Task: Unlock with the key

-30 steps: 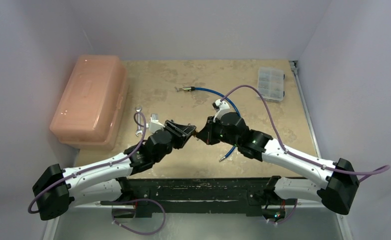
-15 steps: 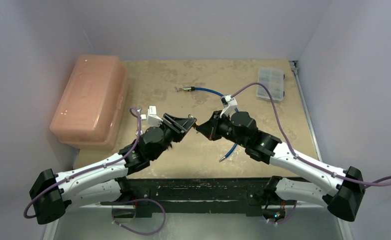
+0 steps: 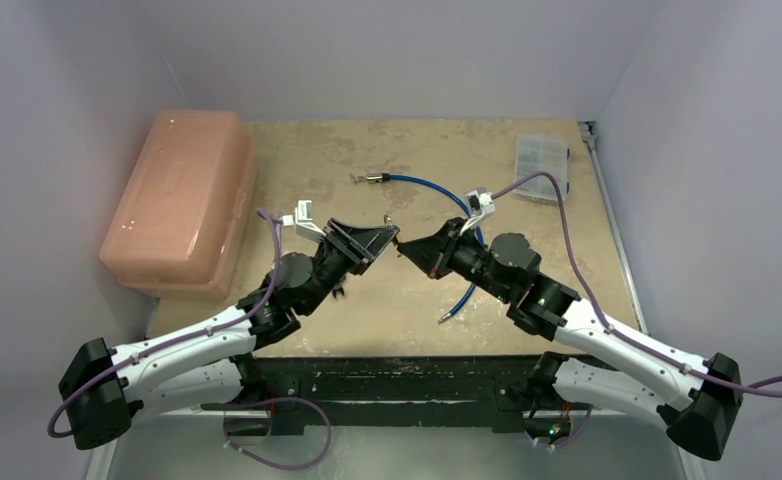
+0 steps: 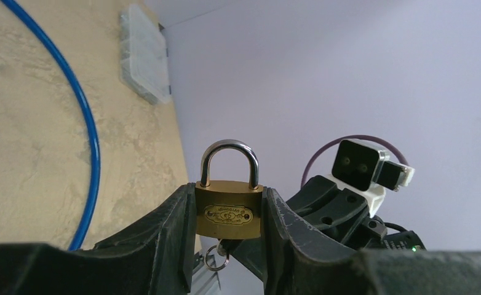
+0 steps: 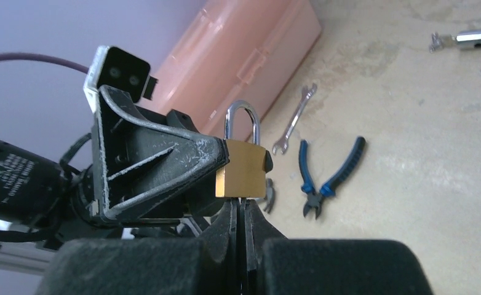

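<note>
The key sits in the padlock's bottom side (image 5: 240, 196), and my left gripper is clamping the padlock's body. My right gripper keeps turning the key (image 4: 221, 247) and lets go of it there.
A small brass padlock (image 4: 229, 212) with a steel shackle is clamped by its sides between my left gripper's (image 4: 229, 203) fingers, raised above the table, shackle up and both legs seated in the body. The key (image 4: 221, 247) sticks into the padlock's underside, and its ring (image 4: 215, 260) hangs below. My right gripper (image 5: 240, 206) is pinched shut on the key directly under the padlock (image 5: 241, 169), so only a thin sliver of key (image 5: 240, 200) shows. From above, the left gripper (image 3: 381, 240) and the right gripper (image 3: 408, 250) meet tip to tip at mid-table.
A pink plastic box (image 3: 182, 200) stands at the left. A blue cable (image 3: 437, 190) curves across the middle, and a clear organiser (image 3: 542, 165) lies at the far right. On the table beneath lie a silver wrench (image 5: 294, 117) and blue-handled pliers (image 5: 327, 178).
Both arms have reached farther from their bases, carrying the joined grippers a little toward the table's far side. The right wrist has swung round. Both grips stay the same.
</note>
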Controlling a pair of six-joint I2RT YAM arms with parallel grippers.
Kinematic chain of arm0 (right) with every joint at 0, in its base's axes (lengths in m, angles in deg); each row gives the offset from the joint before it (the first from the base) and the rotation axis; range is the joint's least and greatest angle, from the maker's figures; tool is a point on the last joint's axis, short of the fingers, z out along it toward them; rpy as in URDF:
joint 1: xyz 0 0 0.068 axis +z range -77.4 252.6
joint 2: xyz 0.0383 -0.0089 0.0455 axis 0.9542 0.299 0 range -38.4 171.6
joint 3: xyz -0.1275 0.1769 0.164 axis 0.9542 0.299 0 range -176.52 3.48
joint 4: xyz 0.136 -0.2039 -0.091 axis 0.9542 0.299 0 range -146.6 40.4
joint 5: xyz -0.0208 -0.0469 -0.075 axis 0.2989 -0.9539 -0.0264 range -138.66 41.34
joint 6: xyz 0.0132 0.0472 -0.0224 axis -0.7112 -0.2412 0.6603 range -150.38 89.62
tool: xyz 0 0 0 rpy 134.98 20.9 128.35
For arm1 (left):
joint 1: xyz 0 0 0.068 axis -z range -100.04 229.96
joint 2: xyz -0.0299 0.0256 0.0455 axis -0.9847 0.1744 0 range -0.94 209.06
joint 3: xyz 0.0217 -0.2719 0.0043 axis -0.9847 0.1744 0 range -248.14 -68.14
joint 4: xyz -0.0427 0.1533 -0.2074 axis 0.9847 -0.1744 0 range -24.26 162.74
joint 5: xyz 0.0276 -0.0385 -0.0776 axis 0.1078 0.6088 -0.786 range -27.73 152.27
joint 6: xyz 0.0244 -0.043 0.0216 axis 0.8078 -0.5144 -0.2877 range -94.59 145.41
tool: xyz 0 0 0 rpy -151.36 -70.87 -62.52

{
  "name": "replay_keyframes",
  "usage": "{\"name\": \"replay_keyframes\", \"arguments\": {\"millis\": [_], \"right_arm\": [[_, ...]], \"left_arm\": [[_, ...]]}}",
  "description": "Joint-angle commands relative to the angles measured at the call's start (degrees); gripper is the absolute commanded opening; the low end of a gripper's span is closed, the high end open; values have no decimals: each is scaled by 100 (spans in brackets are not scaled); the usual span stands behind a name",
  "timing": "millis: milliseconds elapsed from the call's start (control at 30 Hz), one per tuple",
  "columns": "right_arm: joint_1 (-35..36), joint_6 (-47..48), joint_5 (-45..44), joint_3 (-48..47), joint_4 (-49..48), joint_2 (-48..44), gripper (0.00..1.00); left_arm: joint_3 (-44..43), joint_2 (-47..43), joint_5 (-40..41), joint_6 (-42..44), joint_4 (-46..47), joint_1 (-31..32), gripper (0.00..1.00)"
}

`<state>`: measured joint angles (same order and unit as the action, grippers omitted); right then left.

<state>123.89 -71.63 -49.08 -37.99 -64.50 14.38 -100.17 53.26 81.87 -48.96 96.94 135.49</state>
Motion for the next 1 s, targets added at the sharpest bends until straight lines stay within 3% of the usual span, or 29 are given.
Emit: {"name": "replay_keyframes", "arguments": {"millis": [0,167,500,700,833,967], "right_arm": [[66,-221,459,84,-1117,-109,0],[61,-266,464,131,-1106,-177,0],[48,-333,518,191,-1170,-224,0],[51,273,753,-39,-674,-233,2],[53,1003,686,-263,136,-418,27],[56,1675,632,-418,765,-583,39]], "left_arm": [[43,20,-1446,201,1445,169,0],[300,75,-1828,428,2366,174,0],[519,270,-2291,482,3325,174,0],[438,17,-1599,183,2138,169,0],[438,-212,-847,-363,1080,169,0],[415,-262,-216,-1066,241,169,0]]}}
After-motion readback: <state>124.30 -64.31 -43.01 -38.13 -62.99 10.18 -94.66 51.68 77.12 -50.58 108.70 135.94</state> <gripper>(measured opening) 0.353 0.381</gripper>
